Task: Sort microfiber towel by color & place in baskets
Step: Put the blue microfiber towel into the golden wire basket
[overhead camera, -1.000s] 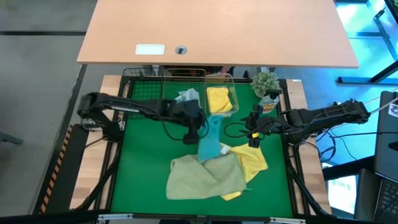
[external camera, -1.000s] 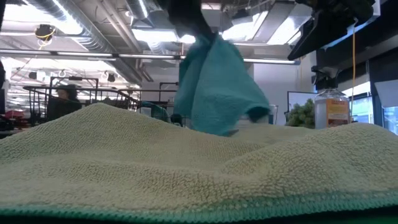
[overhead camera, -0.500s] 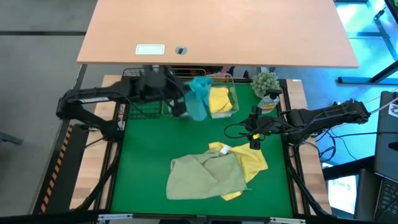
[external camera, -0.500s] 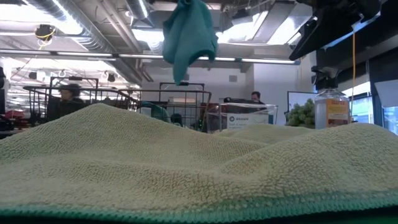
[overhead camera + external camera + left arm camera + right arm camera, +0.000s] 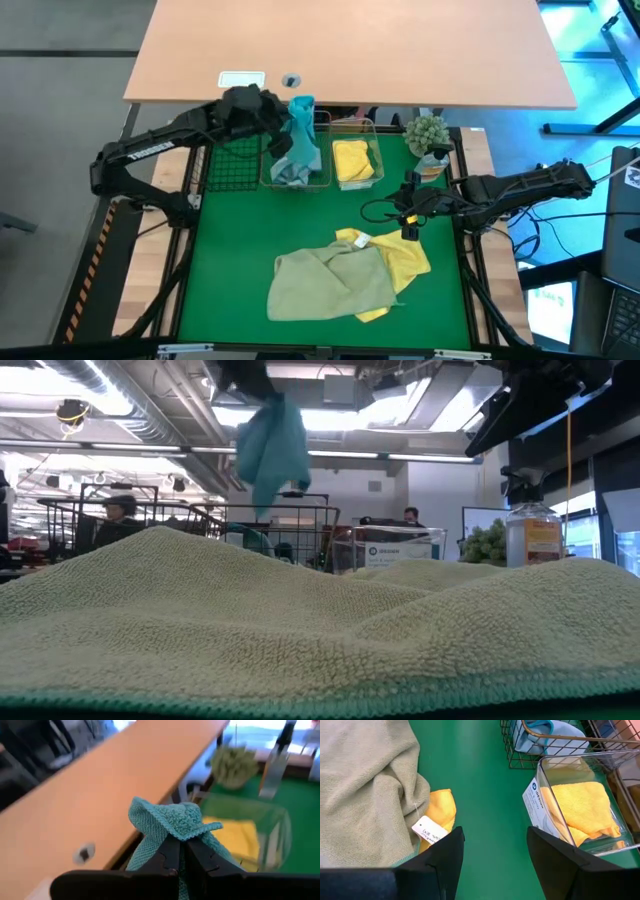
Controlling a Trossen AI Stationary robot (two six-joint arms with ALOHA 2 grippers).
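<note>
I should lower the teal towel [image 5: 302, 122] next with my left gripper until it rests inside, because it is hanging over the copper-rimmed basket [image 5: 316, 170] with the light blue towel.
My left gripper [image 5: 283, 118] is shut on a teal towel [image 5: 301, 135], high over the copper-rimmed wire basket [image 5: 322, 118] at the table's far side; the towel also shows in the low view [image 5: 270, 450]. A light blue towel [image 5: 540, 734] lies in that basket. A black wire basket [image 5: 232, 155] stands to its left, and a clear bin [image 5: 375, 150] holding a yellow towel [image 5: 352, 160] to its right. A light green towel [image 5: 328, 282] lies over a yellow towel [image 5: 403, 256] on the green mat. My right gripper [image 5: 408, 212] is open and empty above the mat, right of centre. My left gripper pinches a bunched fold of the teal towel [image 5: 175, 827] between its two fingers [image 5: 167, 857], several layers together. A tuft stands out past the fingertips. The rest hangs slack below the gripper, clear of the mat; whether its lower end touches the basket I cannot tell.
A small potted plant [image 5: 428, 132] and a spray bottle [image 5: 528, 525] stand at the far right corner. A wooden desk [image 5: 350, 50] lies beyond the baskets. Bare green mat [image 5: 240, 240] lies left of the towel pile. People show in the room behind.
My left gripper has lifted the teal towel off the pile at the mat's middle and carried it up and toward the far edge, over the baskets. The towel now hangs clear of the mat. The pile has stayed in place.
</note>
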